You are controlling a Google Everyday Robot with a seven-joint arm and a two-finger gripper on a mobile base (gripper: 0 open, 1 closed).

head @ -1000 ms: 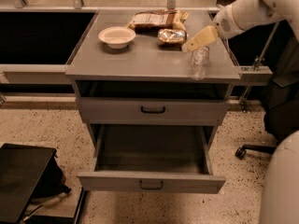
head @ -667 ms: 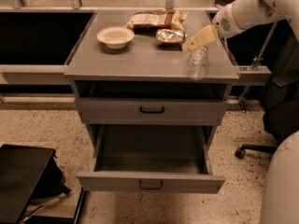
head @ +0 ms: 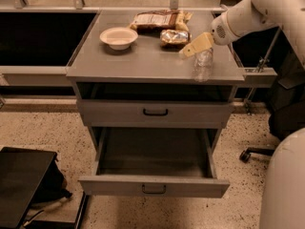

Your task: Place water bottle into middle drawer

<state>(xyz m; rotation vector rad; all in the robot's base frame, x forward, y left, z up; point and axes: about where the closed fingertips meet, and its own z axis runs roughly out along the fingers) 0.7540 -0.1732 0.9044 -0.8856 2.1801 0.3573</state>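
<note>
My gripper should keep moving in on the water bottle (head: 202, 69) until its fingers close around it. The bottle is clear of the snack packets, and the fingers are next to its top (head: 204, 56).
The water bottle (head: 202, 65), small and clear, stands upright on the grey cabinet top (head: 143, 61) near its front right edge. My gripper (head: 196, 46) reaches in from the right on a white arm and sits right at the bottle's top, on its left side. My gripper does not grip the bottle yet. The middle drawer (head: 155, 186), with a black bar handle, is pulled fully out below, and its inside looks bare.
The upper handled drawer (head: 155, 112) is closed. A white bowl (head: 119, 36) and two snack packets (head: 157, 19) (head: 174, 36) lie on the top behind the bottle. A black case (head: 24, 185) lies at floor left, a chair base (head: 250, 154) at right, and my white body (head: 286, 185) at lower right.
The gripper has shifted slightly left and down toward the bottle's top. The bottle and the drawers have not moved.
</note>
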